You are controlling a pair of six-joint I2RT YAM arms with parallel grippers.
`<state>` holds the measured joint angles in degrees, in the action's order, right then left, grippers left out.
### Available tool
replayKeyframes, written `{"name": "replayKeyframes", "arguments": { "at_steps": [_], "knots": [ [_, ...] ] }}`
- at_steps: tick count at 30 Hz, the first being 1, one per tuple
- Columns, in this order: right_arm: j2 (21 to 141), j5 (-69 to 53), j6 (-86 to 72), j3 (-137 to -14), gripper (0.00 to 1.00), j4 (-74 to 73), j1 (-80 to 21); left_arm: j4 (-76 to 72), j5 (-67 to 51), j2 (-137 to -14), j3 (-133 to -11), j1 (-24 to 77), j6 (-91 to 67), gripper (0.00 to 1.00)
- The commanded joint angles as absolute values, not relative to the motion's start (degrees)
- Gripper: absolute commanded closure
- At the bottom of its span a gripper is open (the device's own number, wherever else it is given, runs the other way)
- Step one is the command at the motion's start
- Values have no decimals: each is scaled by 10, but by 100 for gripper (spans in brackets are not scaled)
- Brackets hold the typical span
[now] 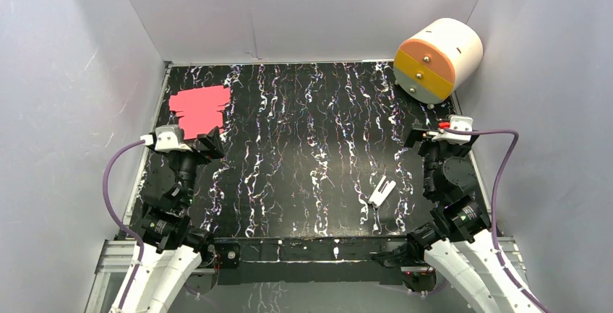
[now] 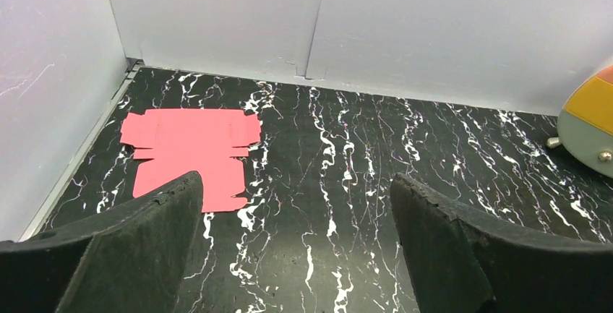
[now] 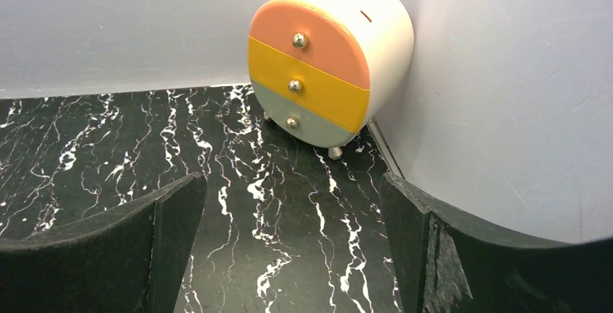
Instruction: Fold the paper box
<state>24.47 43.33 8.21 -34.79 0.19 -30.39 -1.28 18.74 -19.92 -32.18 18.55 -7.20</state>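
The pink-red sheet's inner side flap is free next to open table. My left gripper should keep moving toward that flap's edge and close there.
The paper box is a flat pink-red notched cut-out sheet lying at the far left of the black marbled table. In the left wrist view the sheet lies ahead and left of the fingers. My left gripper is open and empty, just on the near side of the sheet; in its own view the jaws stand wide apart over bare table. My right gripper is open and empty at the right side of the table; its own view shows the jaws wide apart.
A big white cylinder with orange, yellow and grey drawer fronts stands in the far right corner, also in the right wrist view. A small white clip-like piece lies near the right arm. Grey walls enclose the table.
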Motion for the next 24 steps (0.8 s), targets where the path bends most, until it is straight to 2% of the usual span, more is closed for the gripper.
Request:
{"name": "replayKeyframes", "arguments": {
  "at_steps": [1, 6, 17, 24],
  "knots": [
    [243, 427, 82, -350, 1, 35, -303, -28, 174, -219, -322, 183, -53, 2],
    [247, 406, 78, -351, 1, 25, -303, -20, 159, -273, -342, 182, -45, 2],
    [244, 346, 56, -347, 1, 19, -303, -7, 203, -445, -377, 181, -87, 2],
    [241, 326, 47, -347, 1, 13, -303, 47, 244, -638, -486, 176, -68, 2]
  ]
}}
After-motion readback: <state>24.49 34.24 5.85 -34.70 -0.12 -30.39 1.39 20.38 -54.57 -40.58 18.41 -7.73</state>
